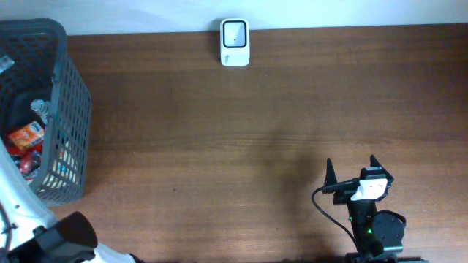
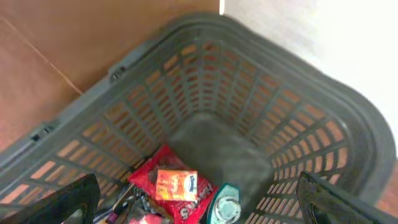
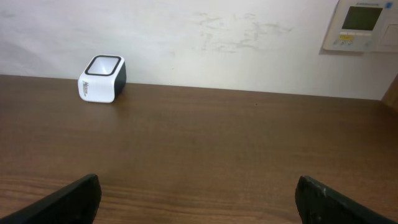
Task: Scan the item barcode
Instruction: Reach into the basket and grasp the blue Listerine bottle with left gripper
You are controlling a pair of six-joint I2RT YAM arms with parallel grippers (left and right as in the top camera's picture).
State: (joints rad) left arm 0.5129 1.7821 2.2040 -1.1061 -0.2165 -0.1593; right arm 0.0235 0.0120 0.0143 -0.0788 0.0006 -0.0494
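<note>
I should move down next until my fingers are on either side of the lid (image 1: 39,107) and then close them, because the teal item's round lid (image 2: 229,209) faces up toward my open left gripper, clear of the orange box.
A white barcode scanner (image 1: 235,42) with a dark top window stands at the table's far edge; the right wrist view has the scanner (image 3: 102,78) at the far left. The items lie in a grey mesh basket (image 1: 73,80) at the left: a small orange box (image 2: 176,185) on a red packet (image 2: 144,177), beside a teal round-lidded item (image 2: 225,208). My left gripper (image 2: 198,199) hangs open above the basket's inside, holding nothing. My right gripper (image 1: 352,164) stands open over bare table near the front right, empty, pointing toward the far edge.
The basket's rim (image 2: 348,106) and walls surround the items on all sides. The left arm's white body (image 1: 14,201) crosses the front-left corner. A wall control panel (image 3: 364,23) hangs behind the table at the right.
</note>
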